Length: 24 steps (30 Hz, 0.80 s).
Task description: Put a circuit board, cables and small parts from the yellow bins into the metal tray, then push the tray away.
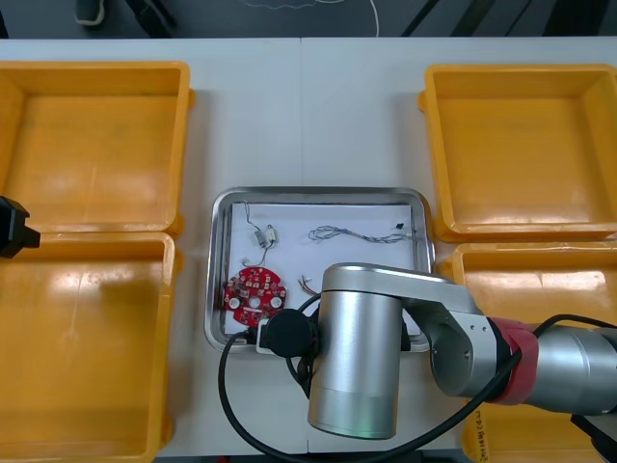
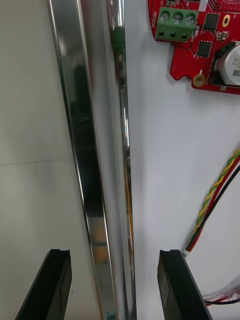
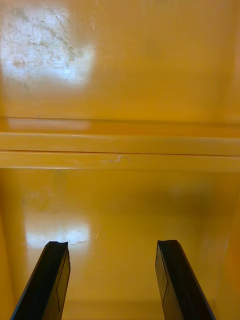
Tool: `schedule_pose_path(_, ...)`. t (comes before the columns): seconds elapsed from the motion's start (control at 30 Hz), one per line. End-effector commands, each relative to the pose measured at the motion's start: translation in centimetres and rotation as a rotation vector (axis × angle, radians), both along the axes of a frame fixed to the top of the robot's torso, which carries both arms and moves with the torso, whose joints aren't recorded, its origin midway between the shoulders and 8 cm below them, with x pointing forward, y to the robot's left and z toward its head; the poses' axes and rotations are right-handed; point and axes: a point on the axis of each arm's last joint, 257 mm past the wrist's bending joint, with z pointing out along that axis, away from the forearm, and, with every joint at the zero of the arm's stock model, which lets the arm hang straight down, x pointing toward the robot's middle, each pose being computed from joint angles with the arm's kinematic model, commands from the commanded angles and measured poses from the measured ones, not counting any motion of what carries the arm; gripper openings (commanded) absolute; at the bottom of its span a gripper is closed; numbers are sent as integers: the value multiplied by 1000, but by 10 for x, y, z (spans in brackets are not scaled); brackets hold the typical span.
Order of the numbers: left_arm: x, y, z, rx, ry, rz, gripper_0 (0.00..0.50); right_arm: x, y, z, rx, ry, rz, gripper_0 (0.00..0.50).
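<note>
My gripper will move the circuit board and cables (image 1: 255, 295) along in place when it pushes the tray's rim, since they lie flat on the tray's white inside (image 1: 301, 255).
The metal tray (image 1: 220, 270) with its white inside lies at the table's middle. In it are a round red circuit board (image 1: 254, 292), a thin pale cable (image 1: 260, 234) and a twisted cable (image 1: 357, 234). My right arm (image 1: 362, 347) reaches over the tray's near edge. My right gripper (image 2: 112, 285) is open and straddles the shiny tray rim (image 2: 97, 150), one finger over the table and the other over the white inside. Ahead of it lie the circuit board (image 2: 210, 40) and a red and yellow cable (image 2: 215, 200). My left gripper (image 3: 112, 285) hangs open over a yellow bin.
Two yellow bins stand on the left, far (image 1: 92, 145) and near (image 1: 82, 347), and two on the right, far (image 1: 521, 145) and near (image 1: 540, 280). The left gripper (image 1: 14, 230) sits at the left edge, above the wall (image 3: 120, 150) between the left bins.
</note>
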Motion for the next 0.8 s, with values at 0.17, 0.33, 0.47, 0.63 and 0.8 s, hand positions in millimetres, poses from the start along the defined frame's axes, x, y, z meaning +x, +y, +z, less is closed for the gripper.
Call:
schedule_pose_path(0.17, -5, 17, 16, 103, -20, -78, 500, 4, 24, 3, -5, -48, 73, 500)
schedule_pose_path(0.33, -5, 17, 16, 103, -20, -78, 500, 4, 27, -1, -7, -46, 71, 500)
schedule_pose_path(0.47, -5, 17, 16, 103, -20, -78, 500, 7, 25, -6, -21, -54, 69, 500)
schedule_pose_path(0.63, -5, 17, 16, 103, -20, -78, 500, 10, 25, -6, -23, -68, 72, 500)
schedule_pose_path(0.8, -5, 17, 16, 103, -20, -78, 500, 11, 23, -6, -28, -68, 75, 486)
